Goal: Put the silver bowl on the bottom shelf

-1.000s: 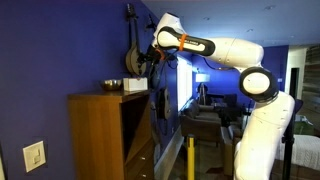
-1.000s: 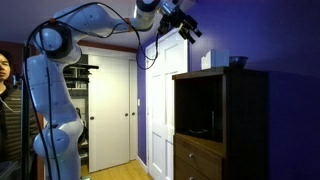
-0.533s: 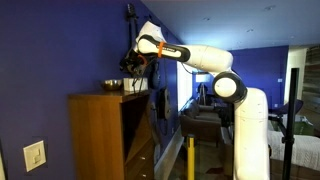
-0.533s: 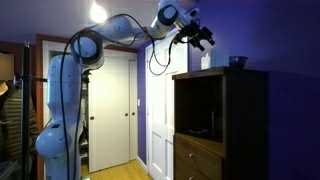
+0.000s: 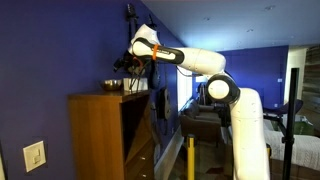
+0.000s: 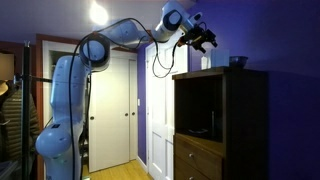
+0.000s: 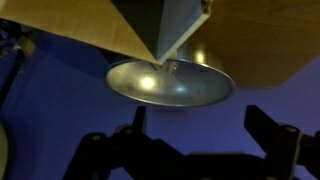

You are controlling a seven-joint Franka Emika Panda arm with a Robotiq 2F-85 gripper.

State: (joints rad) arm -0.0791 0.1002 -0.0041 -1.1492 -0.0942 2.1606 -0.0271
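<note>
My gripper's fingers are lined up along the silver bowl's wall-side rim (image 7: 170,104), so I should turn past the white box and put my fingers on both sides of the rim at the bowl's end (image 7: 232,86) before I lift.
The silver bowl (image 5: 112,85) sits on the brown cabinet's flat top, beside a white box (image 5: 135,86). It also shows in the other exterior view (image 6: 238,61) and, large, in the wrist view (image 7: 170,82). My gripper (image 5: 125,66) hangs in the air just above and beside the cabinet top, near the box and short of the bowl (image 6: 205,38). In the wrist view its two dark fingers (image 7: 200,128) stand wide apart with nothing between them. The bottom shelf (image 6: 192,137) is the floor of the cabinet's open front, far below the gripper.
The white box (image 6: 205,60) stands between the gripper and the bowl, and its corner shows in the wrist view (image 7: 182,25). A dark object lies in the open compartment (image 6: 200,128). Drawers sit below it (image 6: 200,158). A blue wall is behind, white doors to the side (image 6: 115,105).
The arm has swung toward the cabinet, shifting the open gripper a short way sideways just above the cabinet top near the box and bowl. The bowl has not moved.
</note>
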